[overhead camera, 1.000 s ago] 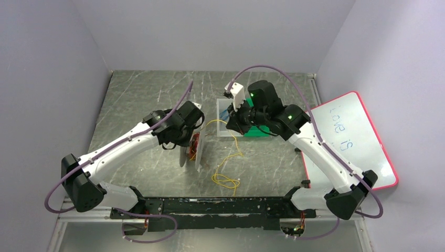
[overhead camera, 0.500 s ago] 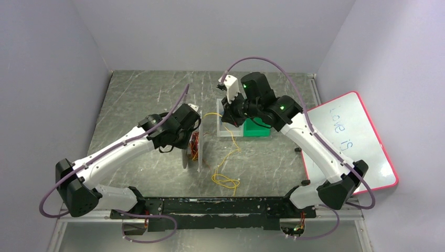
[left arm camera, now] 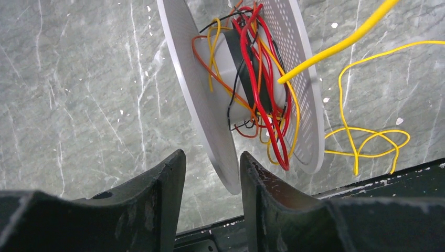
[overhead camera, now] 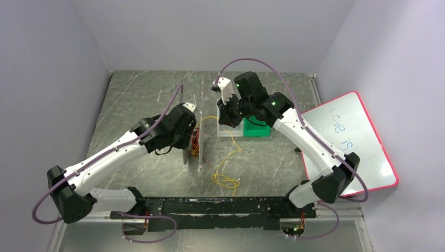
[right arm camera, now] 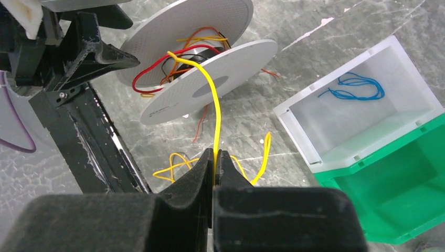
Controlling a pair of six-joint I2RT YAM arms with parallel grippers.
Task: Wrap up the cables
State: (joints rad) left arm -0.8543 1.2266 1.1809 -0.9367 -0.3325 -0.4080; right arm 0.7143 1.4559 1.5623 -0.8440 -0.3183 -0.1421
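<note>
The yellow cable's loose end (left arm camera: 282, 81) hangs apart from the nearer disc's rim (left arm camera: 228, 179), so next my right gripper moves it to that rim first. My left gripper will then pinch the two together.
A white two-disc spool (overhead camera: 197, 149) stands on edge on the table, with red, orange and yellow cables (left arm camera: 262, 79) wound on its hub. My left gripper (left arm camera: 212, 154) is open. The rim of the spool's nearer disc (left arm camera: 199, 105) sits between its jaws, close to the right finger, with a gap to the left one. My right gripper (right arm camera: 215, 152) is shut on the yellow cable (right arm camera: 210, 100), whose free end arcs out over the spool (right arm camera: 231, 58). The cable's slack lies in loose loops (overhead camera: 225, 181) near the front rail.
A white bin (right arm camera: 362, 115) holding a small blue wire coil (right arm camera: 357, 89) adjoins a green bin (right arm camera: 399, 194), just right of the right gripper. A red-framed whiteboard (overhead camera: 351, 136) leans at the right wall. The black front rail (overhead camera: 220, 205) borders the loops.
The left jaws have widened away from the spool disc. The right arm has swung left and towards the back, carrying the yellow cable over the spool.
</note>
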